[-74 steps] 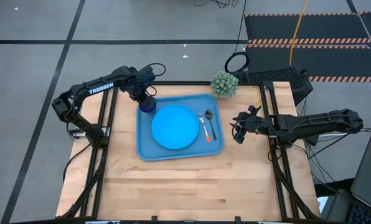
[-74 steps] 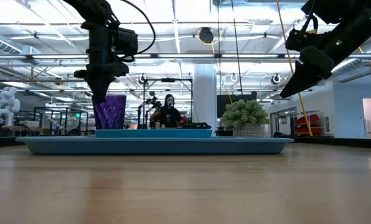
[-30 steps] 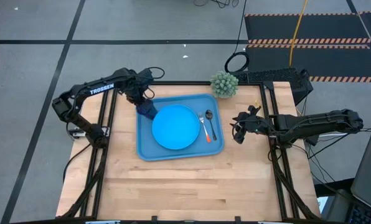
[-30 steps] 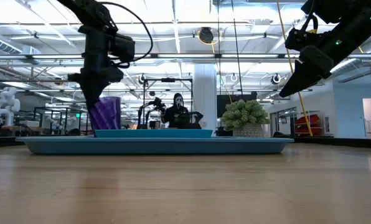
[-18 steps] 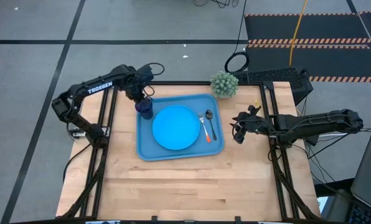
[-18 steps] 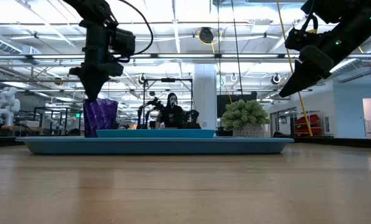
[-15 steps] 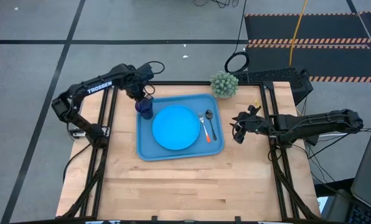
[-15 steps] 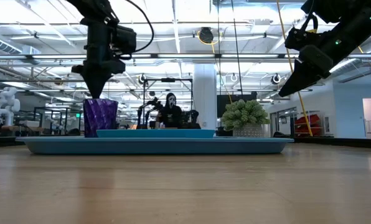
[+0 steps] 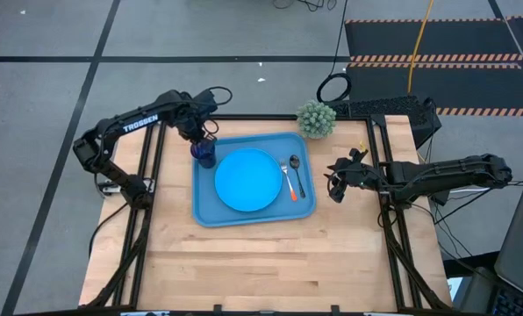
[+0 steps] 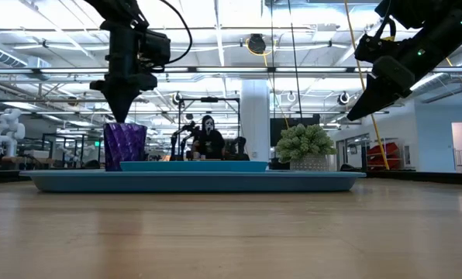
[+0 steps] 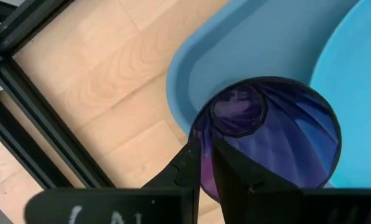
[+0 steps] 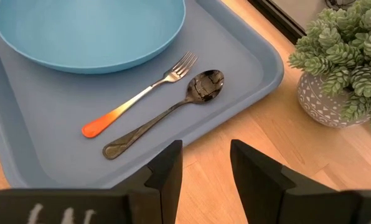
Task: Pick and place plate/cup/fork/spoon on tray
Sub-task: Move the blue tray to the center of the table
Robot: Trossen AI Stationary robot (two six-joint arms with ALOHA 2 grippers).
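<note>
The blue tray [image 9: 260, 221] lies slanted, close to the table's far edge. My right gripper and my left gripper should take its near corners [image 9: 308, 211] and square it.
The dark purple-blue cup [image 9: 205, 154] stands upright on its base in the far left corner of the blue tray [image 9: 202, 209]. It also shows in the low view [image 10: 125, 146] and in the left wrist view [image 11: 279, 134]. My left gripper [image 11: 205, 167] points down just over the cup's far-left rim. Its fingers are a narrow gap apart, one over the inside and one over the outside of the wall. The sky-blue plate [image 9: 244, 178], the orange-handled fork [image 12: 139, 99] and the dark spoon [image 12: 173, 106] lie on the tray. My right gripper [image 9: 335, 188] is open and empty, in the air to the right of the tray.
A small potted plant [image 9: 316, 118] stands at the table's far edge, just beyond the tray's far right corner. Dark frame rails [image 9: 147, 175] run along the table's left and right sides. Bare wood [image 9: 261, 263] lies between the tray and the near edge.
My left gripper has set the cup, tilted a second ago, down upright in the tray's far left corner, a little farther left. The gripper has then straightened from a slant to point straight down over the rim, while the cup has stayed still.
</note>
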